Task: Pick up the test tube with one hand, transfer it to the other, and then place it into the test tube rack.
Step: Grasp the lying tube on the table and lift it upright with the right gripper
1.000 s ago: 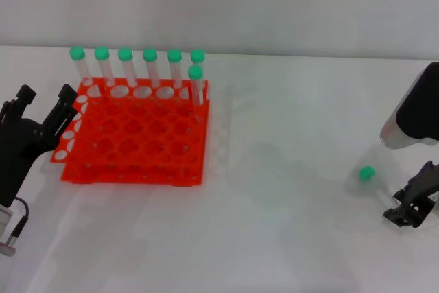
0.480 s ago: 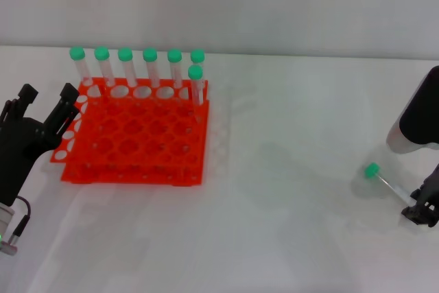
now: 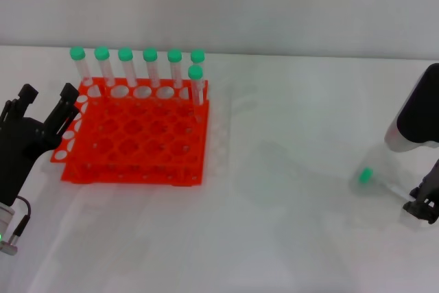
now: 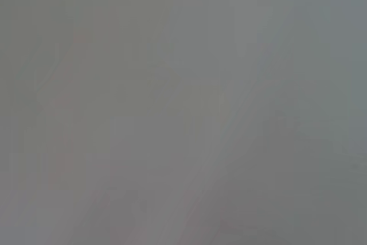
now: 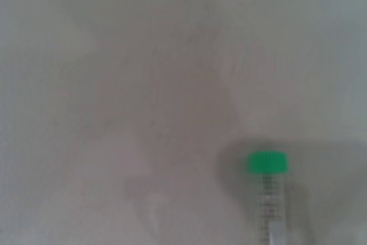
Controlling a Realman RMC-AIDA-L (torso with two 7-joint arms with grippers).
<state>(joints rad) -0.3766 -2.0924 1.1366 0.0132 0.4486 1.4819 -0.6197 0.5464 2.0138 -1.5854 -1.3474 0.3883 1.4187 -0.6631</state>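
The tapered end [image 3: 407, 197] that must go into the test tube rack is covered by my right gripper, so my left gripper should grab the test tube by its green cap [image 3: 366, 175].
The test tube [image 3: 376, 182], clear with a green cap, is at the far right, just above the white table. My right gripper [image 3: 422, 205] is shut on its tapered end, with the cap pointing away towards the table's middle. The right wrist view shows the tube [image 5: 269, 199] with its green cap above the table. My left gripper [image 3: 46, 101] is open and empty, and sits against the left side of the orange-red test tube rack [image 3: 134, 138]. The left wrist view shows only a grey blur.
Several green-capped tubes [image 3: 150, 66] stand upright along the rack's back row, and one more [image 3: 197, 84] stands at its right back corner. The white table [image 3: 288, 142] stretches between the rack and the right arm. A wall runs along the back.
My right gripper has moved to the right. The tube's cap has stayed nearly in place. The left arm has barely moved.
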